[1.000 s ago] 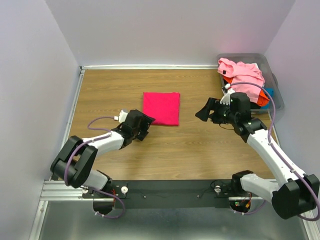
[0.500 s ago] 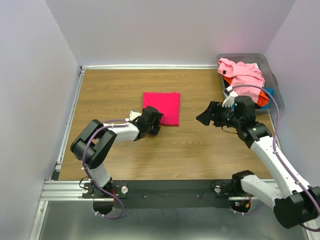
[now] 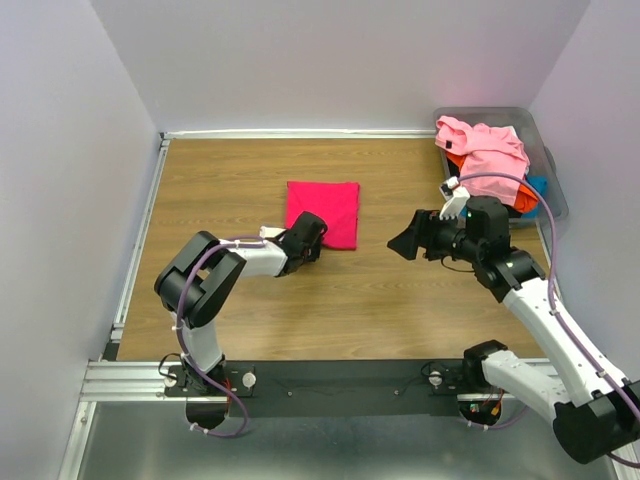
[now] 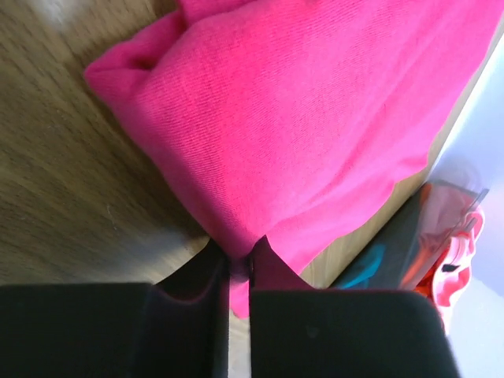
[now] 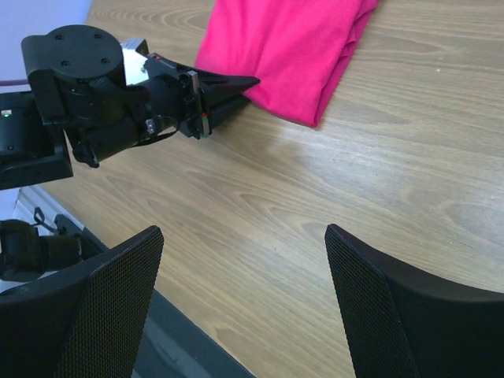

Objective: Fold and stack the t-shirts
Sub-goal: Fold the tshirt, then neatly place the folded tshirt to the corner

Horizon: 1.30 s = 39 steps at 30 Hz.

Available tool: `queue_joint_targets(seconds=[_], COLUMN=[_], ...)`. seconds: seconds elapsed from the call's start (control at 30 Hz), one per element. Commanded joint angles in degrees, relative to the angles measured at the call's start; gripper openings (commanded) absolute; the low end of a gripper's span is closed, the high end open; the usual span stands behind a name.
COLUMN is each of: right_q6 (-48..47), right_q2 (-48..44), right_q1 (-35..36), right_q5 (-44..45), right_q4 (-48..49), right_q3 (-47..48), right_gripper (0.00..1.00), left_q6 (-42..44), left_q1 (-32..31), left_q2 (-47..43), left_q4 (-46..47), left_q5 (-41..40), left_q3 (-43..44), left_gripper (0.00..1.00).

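Note:
The wood is clear up to the empty back corner [image 3: 186,158] with the t-shirt folded square [image 3: 330,205], so the robot's left gripper should keep sliding the t-shirt there and let it go.
A folded crimson-magenta t-shirt [image 3: 323,213] lies flat on the wooden table [image 3: 230,180], also seen close up as magenta cloth [image 4: 315,118] and from the right wrist [image 5: 291,47]. My left gripper [image 3: 313,232] is shut on the shirt's near left corner, a pinch of cloth between its jaws [image 4: 239,264]. My right gripper [image 3: 405,243] hovers open to the right of the shirt, with bare wood between its fingers [image 5: 378,307]. More t-shirts, light pink [image 3: 485,145] over orange [image 3: 522,200] and blue, sit heaped in the bin.
A grey plastic bin [image 3: 552,170] stands at the back right corner against the wall. The left arm [image 5: 102,87] lies low across the table toward the shirt. A white rail [image 3: 145,220] edges the table's left side.
My left gripper slid right to the shirt's near left corner and shut on it. The right gripper shifted slightly and stayed open.

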Motion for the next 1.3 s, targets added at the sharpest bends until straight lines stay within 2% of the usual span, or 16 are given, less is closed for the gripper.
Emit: queue_joint_targets(seconds=[0.0,0.2,0.53,0.83,1.07,1.27], right_q6=[-1.36,-1.54,-2.33,-0.31,1.18,1.98], right_q2=[-1.73,-1.03,3.72,9.52,13.91,21.11], right_q1=[0.83,0.84,0.83,0.84,0.84,0.84], right_q5=[0.05,0.66,6.36,12.53,17.01,18.24], right_q4=[-1.6,-1.78,-3.18,-3.89,-3.89,-3.8], right_q3=[-0.4,-0.05,5.22,10.5,13.74,18.67], right_gripper=[0.91,0.91,0.91,0.91,0.91,0.91], left_q6=[-2.11,0.96,11.51,20.65,31.01,30.94], left_q1=[0.36,3.52,18.98,33.22,42.28,46.94], left_q2=[1.08,-0.15,1.26,8.72,18.29,22.61], left_q4=[-6.06,-6.58,-5.63,-5.79,-6.23,-5.63], left_q5=[-6.33,-8.52,-6.42,-3.87,0.43,2.72], left_q3=[-0.08,0.97,7.39,19.86,33.13,37.1], left_gripper=[0.0,0.0,0.0,0.0,0.0,0.0])
